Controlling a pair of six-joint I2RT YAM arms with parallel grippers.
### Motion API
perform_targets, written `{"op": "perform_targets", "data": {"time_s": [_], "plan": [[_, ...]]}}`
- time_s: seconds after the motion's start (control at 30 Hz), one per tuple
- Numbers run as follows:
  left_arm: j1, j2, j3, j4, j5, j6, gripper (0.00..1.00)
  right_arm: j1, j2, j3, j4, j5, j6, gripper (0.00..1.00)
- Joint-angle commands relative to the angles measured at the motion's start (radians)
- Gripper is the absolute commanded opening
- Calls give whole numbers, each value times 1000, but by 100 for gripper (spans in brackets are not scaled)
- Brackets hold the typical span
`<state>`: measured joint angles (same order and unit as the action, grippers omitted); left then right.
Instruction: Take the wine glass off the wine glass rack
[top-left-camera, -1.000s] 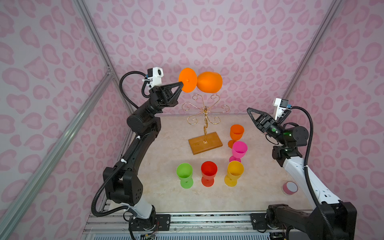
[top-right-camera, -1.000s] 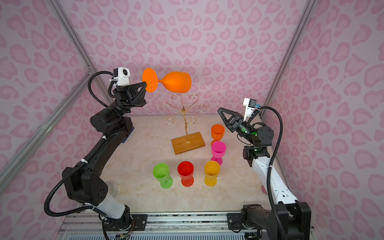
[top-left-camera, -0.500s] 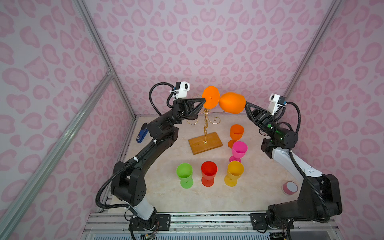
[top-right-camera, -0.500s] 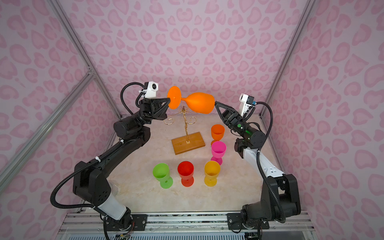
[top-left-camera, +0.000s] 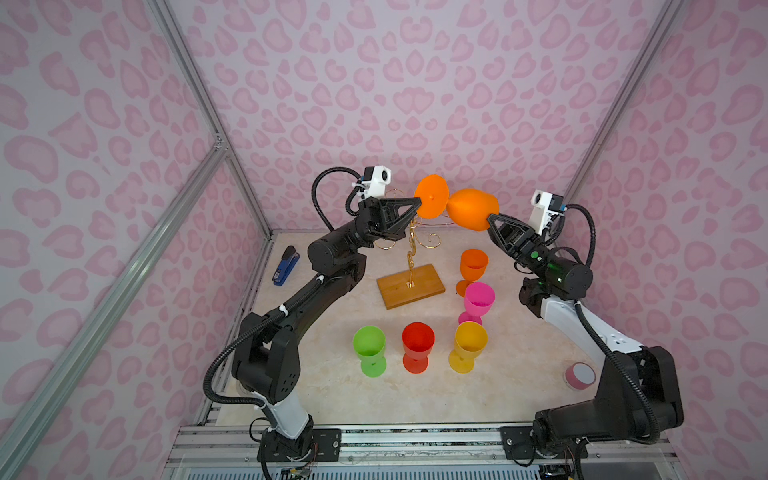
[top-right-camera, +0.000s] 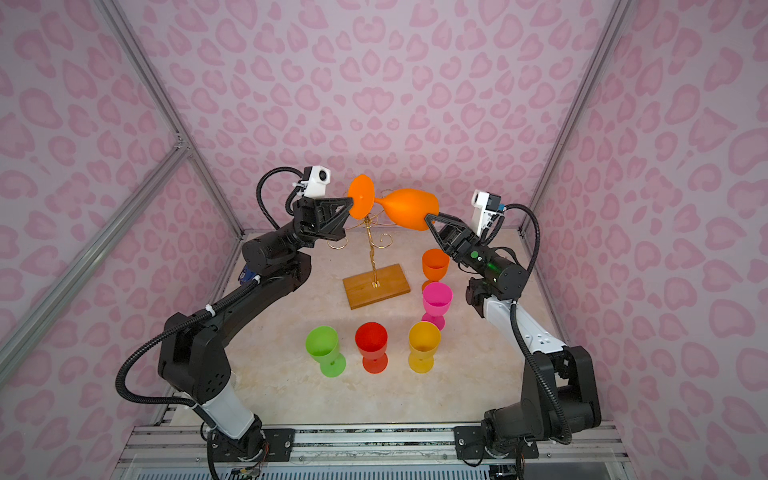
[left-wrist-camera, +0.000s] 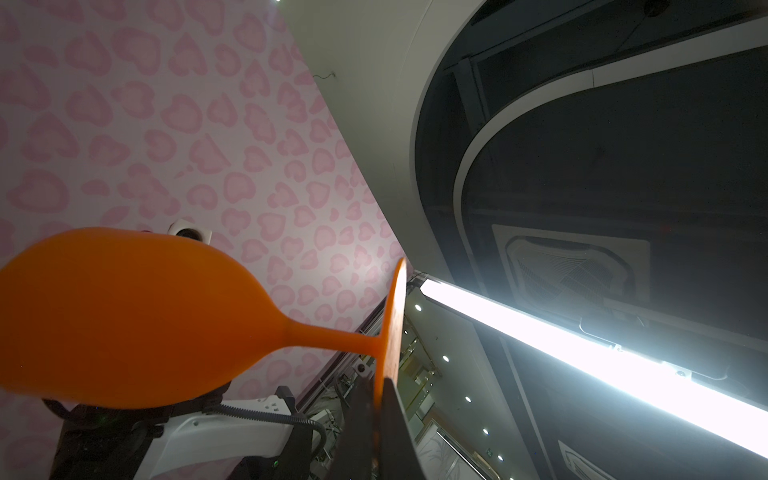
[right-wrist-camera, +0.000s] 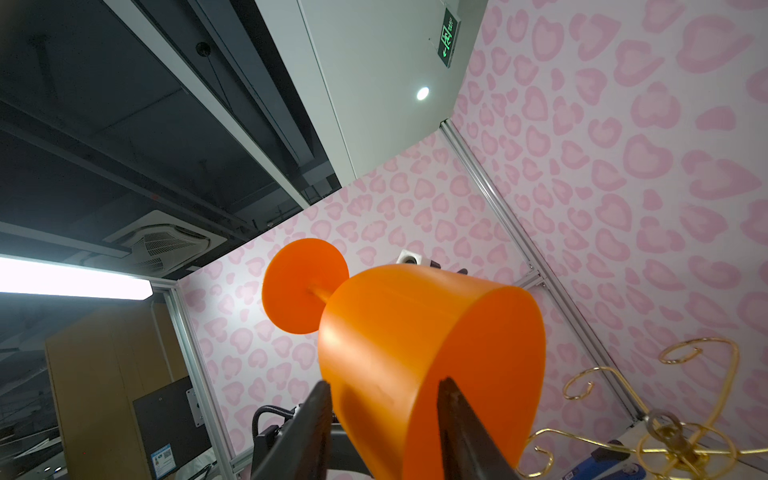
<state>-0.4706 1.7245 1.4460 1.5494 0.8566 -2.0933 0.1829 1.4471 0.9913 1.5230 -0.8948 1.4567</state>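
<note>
Next, my right gripper grabs the bowl's rim (top-right-camera: 436, 205) before the glass is stood upright, because my left gripper is holding the sideways orange wine glass by its foot (top-left-camera: 432, 195).
The orange wine glass (top-left-camera: 473, 208) (top-right-camera: 409, 210) lies sideways in the air above the wine glass rack (top-left-camera: 411, 286) (top-right-camera: 376, 286), clear of its gold curled arms (right-wrist-camera: 665, 440). My left gripper (top-left-camera: 417, 202) (top-right-camera: 351, 202) (left-wrist-camera: 382, 386) is shut on the edge of the glass's round foot. My right gripper (top-left-camera: 489, 218) (top-right-camera: 428, 218) (right-wrist-camera: 385, 382) is open at the bowl's (right-wrist-camera: 395, 332) mouth. Its jaws straddle the rim, one finger outside the wall and one in front of the opening.
Several coloured goblets stand upright on the table: green (top-left-camera: 369, 349), red (top-left-camera: 417, 345), yellow (top-left-camera: 469, 345), pink (top-left-camera: 478, 297) and orange (top-left-camera: 473, 264). A blue stapler (top-left-camera: 284, 266) lies at the back left. A pink tape roll (top-left-camera: 580, 374) sits at the front right.
My left gripper carried the glass rightward and a little lower, to above the rack. My right gripper moved only a little left, to the bowl's rim.
</note>
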Motion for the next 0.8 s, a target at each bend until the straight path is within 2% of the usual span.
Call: {"op": "perform_targets", "data": {"time_s": [0.0,0.43,0.5,0.67,0.77], "plan": [[-2,11,8,46,-7,-50,2,6,6,4,35,-32,11,39],[-10,32,8,46,-4,-61,4,10,-40,-22,35,-42,-16,7],[-10,32,5,46,-7,-58,9,10,-55,-28,36,-40,-21,0],[-10,19,-6,46,-5,-30,20,-19,-90,-24,36,-27,-1,0],[-10,7,-2,46,12,-11,32,-76,-124,-18,13,-21,20,0]]}}
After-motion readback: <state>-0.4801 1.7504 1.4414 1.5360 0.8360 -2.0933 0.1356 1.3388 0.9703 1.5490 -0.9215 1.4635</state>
